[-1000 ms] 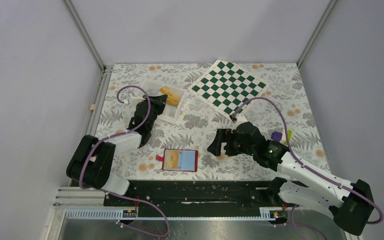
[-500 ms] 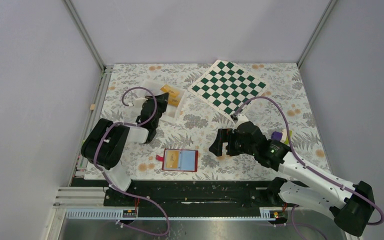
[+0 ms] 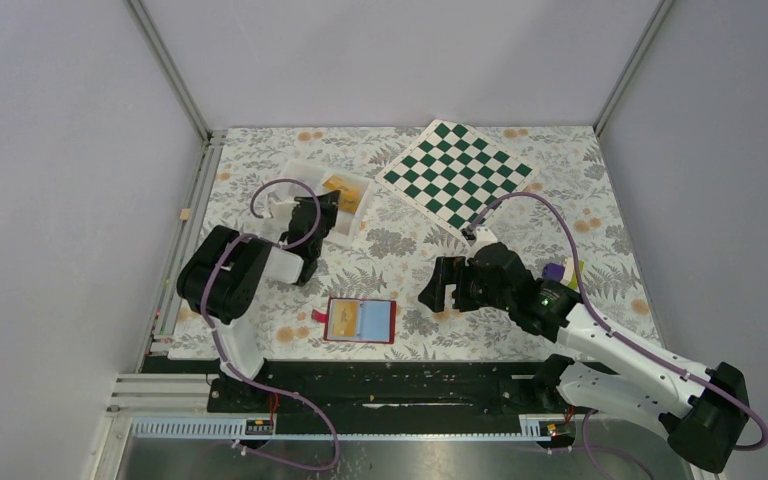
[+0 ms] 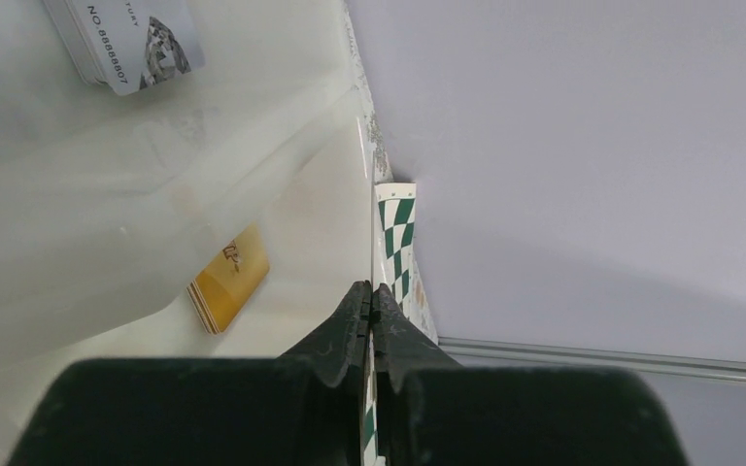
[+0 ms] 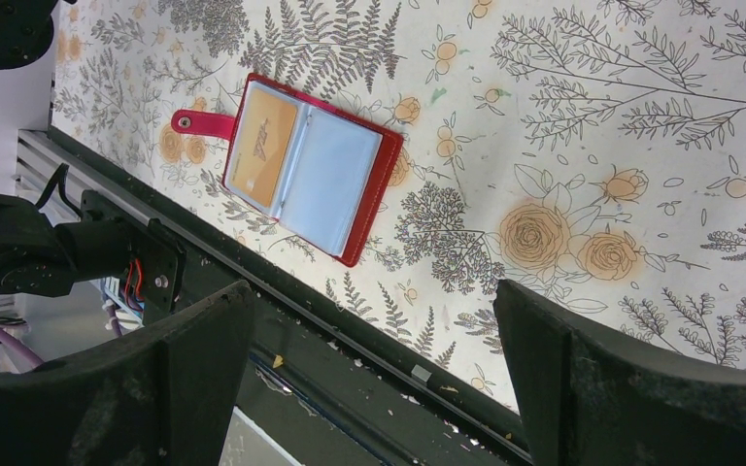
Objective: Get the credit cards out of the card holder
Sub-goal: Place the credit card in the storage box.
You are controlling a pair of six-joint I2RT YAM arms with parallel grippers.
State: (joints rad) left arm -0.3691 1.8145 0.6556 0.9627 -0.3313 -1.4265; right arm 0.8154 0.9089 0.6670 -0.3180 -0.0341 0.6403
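Observation:
My left gripper's fingers are beside the orange-yellow stack (image 3: 343, 189), over its tray compartment. I go on going down toward the open tray's bottom (image 3: 347, 224) and let go of the card there.
The red card holder (image 3: 361, 321) lies open on the floral table near the front edge, pale blue inside, with one orange-yellow credit card (image 3: 341, 320) in its left pocket and its red tab at the left. It also shows in the right wrist view (image 5: 311, 167), the card (image 5: 261, 146) still in it. More orange-yellow credit cards (image 3: 341, 189) lie in the white tray (image 3: 305, 170); the stack (image 4: 228, 279) shows in the left wrist view. My left gripper (image 3: 322, 212) is shut on a card over the tray. My right gripper (image 3: 438, 291) is open, right of the holder.
A green-and-white chessboard (image 3: 456, 170) lies at the back centre, its edge in the left wrist view (image 4: 394, 243). Grey cards (image 4: 126, 44) lie in the tray's other compartment. Purple and yellow items (image 3: 563, 270) sit behind the right arm. Metal rails (image 3: 196, 190) line the left side.
The left arm's elbow has swung right and toward the back, and its gripper has moved slightly right over the tray. The right arm and the card holder have not moved.

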